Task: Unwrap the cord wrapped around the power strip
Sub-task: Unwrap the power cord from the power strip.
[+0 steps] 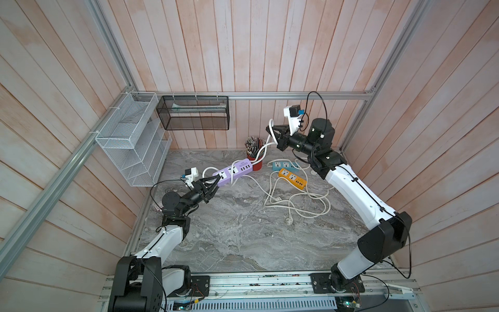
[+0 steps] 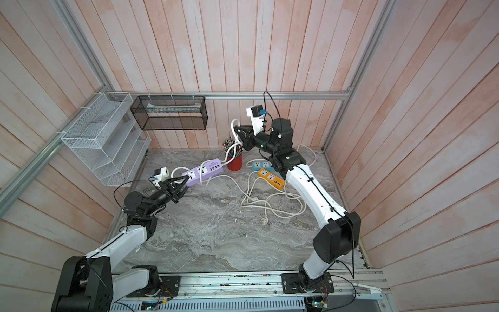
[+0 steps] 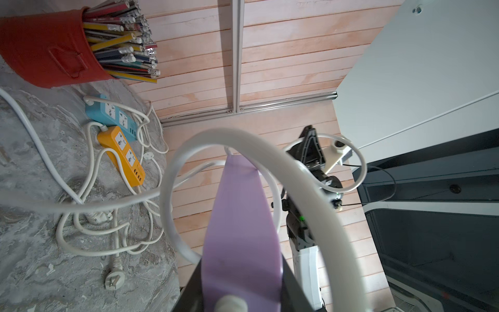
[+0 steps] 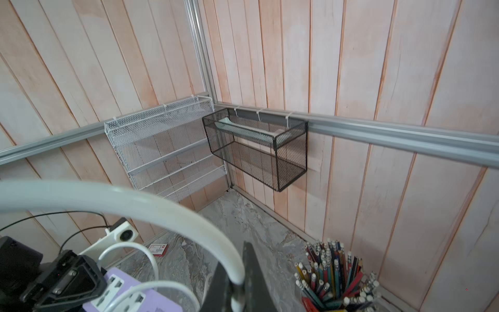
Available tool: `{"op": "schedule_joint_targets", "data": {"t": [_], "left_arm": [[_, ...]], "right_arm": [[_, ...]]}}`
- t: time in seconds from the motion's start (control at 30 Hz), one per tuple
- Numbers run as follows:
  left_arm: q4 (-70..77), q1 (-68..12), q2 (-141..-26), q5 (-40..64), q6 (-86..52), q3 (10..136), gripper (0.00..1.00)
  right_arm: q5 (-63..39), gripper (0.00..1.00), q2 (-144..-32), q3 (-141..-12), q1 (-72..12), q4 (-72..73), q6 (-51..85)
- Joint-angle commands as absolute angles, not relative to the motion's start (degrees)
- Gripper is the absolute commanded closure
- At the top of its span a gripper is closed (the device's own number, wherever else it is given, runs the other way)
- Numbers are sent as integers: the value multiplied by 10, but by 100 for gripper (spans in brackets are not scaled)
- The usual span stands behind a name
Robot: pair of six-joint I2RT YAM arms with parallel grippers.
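Observation:
Next, my right gripper moves gently back toward the power strip and pulls the loop of cord off past the power strip's far end (image 1: 250, 165), because the loop still goes around the purple power strip's middle (image 1: 232, 172).
The purple power strip (image 1: 233, 172) (image 2: 202, 173) is held off the table, with my left gripper (image 1: 215, 182) (image 2: 184, 181) shut on its near end. In the left wrist view the strip (image 3: 240, 229) stands between the jaws, with its white cord (image 3: 270, 146) looping over it. A single turn of cord (image 1: 234, 175) still circles the strip. My right gripper (image 1: 273, 134) (image 2: 239, 135) is raised near the back wall, shut on the cord (image 4: 162, 208), which runs down from it to the strip's far end.
A red cup of pencils (image 1: 255, 156) (image 4: 332, 275) stands just behind the strip's far end. A blue strip (image 1: 283, 165) and an orange strip (image 1: 293, 181) lie at back right amid loose white cords (image 1: 297, 202). Wire racks (image 1: 135, 140) (image 1: 193, 113) hang on the walls.

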State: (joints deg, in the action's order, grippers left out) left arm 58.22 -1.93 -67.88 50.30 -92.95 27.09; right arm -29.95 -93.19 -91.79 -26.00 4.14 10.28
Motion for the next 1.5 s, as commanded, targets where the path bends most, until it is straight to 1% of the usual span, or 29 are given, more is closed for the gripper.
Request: {"op": "schedule_joint_targets", "data": {"t": [0.0, 0.23, 0.33, 0.43, 0.7, 0.87, 1.03, 1.13, 1.33, 1.47], "left_arm": [[601, -16, -663, 494, -913, 303, 100], [599, 3, -684, 501, -902, 328, 100], [613, 4, -703, 502, -906, 339, 100], [633, 3, -715, 504, -920, 339, 100], [629, 4, -684, 495, -927, 331, 100], [595, 8, -680, 495, -905, 346, 100], [649, 9, -701, 498, -939, 337, 100], [652, 8, -692, 503, -939, 334, 100], [602, 7, -650, 520, -910, 331, 100], [585, 7, -629, 522, -905, 312, 100]], "right_arm": [[-300, 100, -923, -865, -262, 43, 110], [-302, 100, -821, -761, -263, 43, 109], [-288, 100, -780, -754, -263, 27, 100], [-262, 100, -772, -774, -261, -5, 77], [-250, 100, -807, -795, -257, -34, 78], [-259, 100, -785, -776, -258, -12, 95], [-229, 100, -779, -823, -255, -65, 54], [-223, 100, -784, -823, -246, -59, 53], [-250, 100, -855, -831, -236, -2, 89], [-254, 100, -927, -887, -235, 23, 97]]}}
